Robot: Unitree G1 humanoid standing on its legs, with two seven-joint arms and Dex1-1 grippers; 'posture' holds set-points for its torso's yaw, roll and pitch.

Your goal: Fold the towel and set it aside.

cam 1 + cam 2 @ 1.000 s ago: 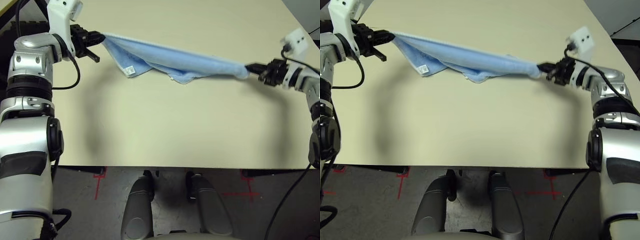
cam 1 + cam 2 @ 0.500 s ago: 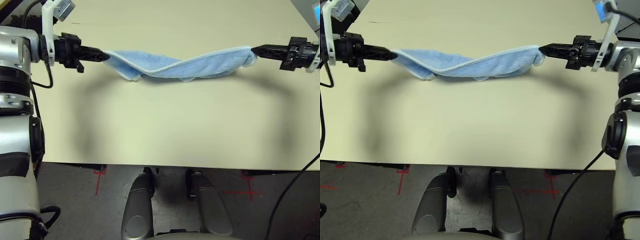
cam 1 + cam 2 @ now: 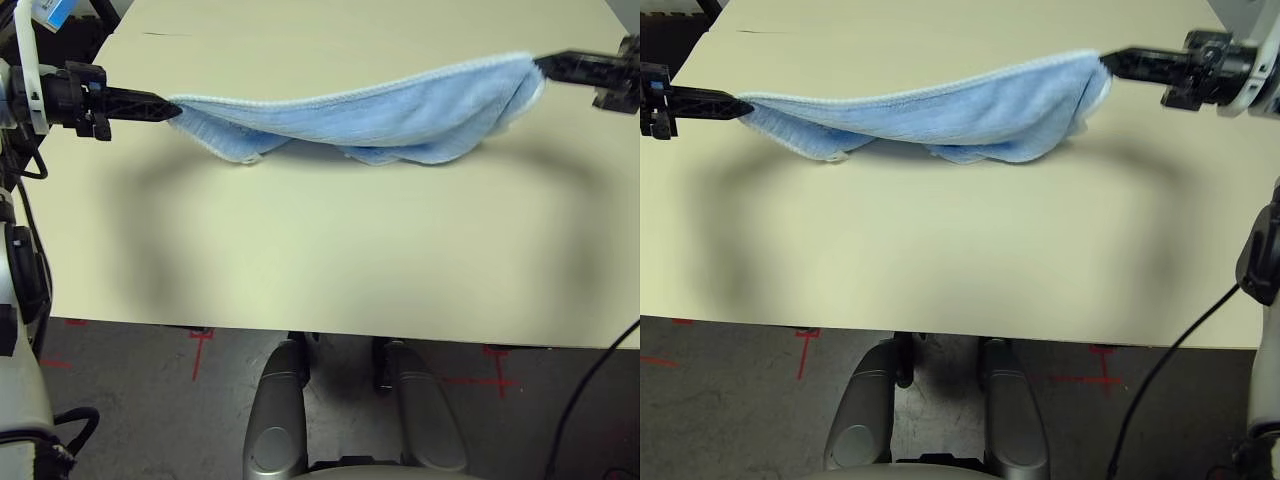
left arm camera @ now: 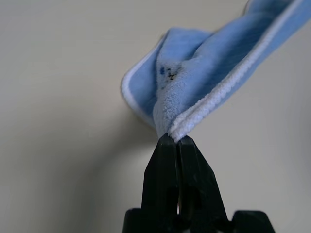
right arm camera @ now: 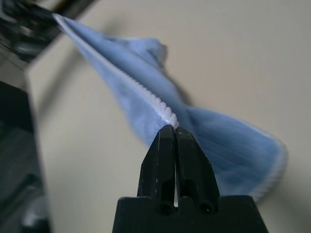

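The towel's lower folds (image 3: pixel 405 154) hang bunched up below the towel's tight top edge, so both my grippers should pull that edge down and toward me (image 3: pixel 350 210) to spread the towel out before folding.
The light-blue towel (image 3: pixel 370 115) with white stitched edging hangs stretched above the table between my two grippers, its lower folds sagging toward the tabletop. My left gripper (image 3: pixel 172 107) is shut on the towel's left corner (image 4: pixel 176 131). A small dark print (image 4: pixel 167 73) shows on the cloth near that corner. At the far right my right gripper (image 3: pixel 1108 62) is shut on the opposite corner, pinching the white edging (image 5: pixel 170 119). The top edge runs taut from one gripper to the other, slightly higher on the right.
The cream table (image 3: pixel 330 260) spreads wide under the towel, with its front edge (image 3: pixel 330 335) near me. A dark floor with red tape marks (image 3: pixel 200 345) lies below the edge. A black cable (image 3: pixel 1170 360) hangs at the right.
Both grippers have moved apart, pulling the towel wider and tauter. The towel has opened from a bunched strip into a broader hanging sheet.
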